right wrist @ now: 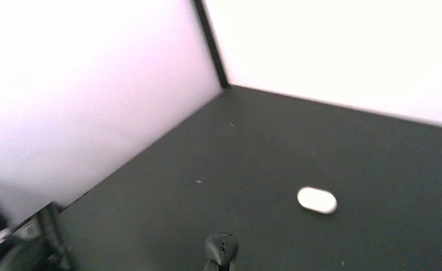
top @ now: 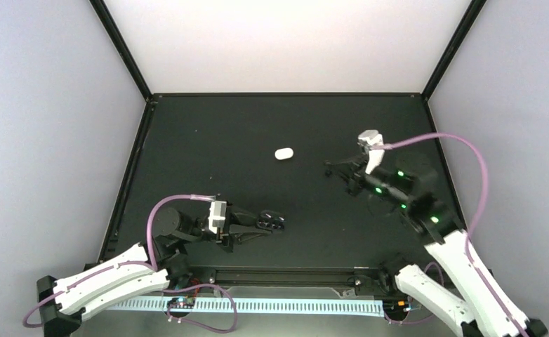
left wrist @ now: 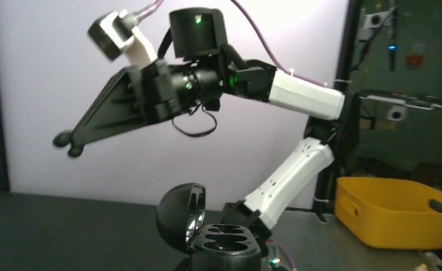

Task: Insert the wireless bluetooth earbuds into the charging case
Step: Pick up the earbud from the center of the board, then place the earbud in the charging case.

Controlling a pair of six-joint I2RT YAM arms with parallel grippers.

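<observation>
I should move the case outward with my left gripper and turn the earbud down with my right gripper, because the earbud slants far from the charging case near the front.
My left gripper is shut on the open black charging case and holds it low near the table's front. In the left wrist view the case shows two empty sockets, and its lid stands up on the left. My own left fingers do not show there. My right gripper is raised over the right middle of the table. It is shut on a small black earbud, which sits at its fingertips. It also shows in the left wrist view, high above the case. No white earbuds are in view.
A closed white oval pod lies on the black mat at mid-table, also in the right wrist view. White enclosure walls stand at the left, back and right. A yellow bin sits beyond the table's front edge, toward the right.
</observation>
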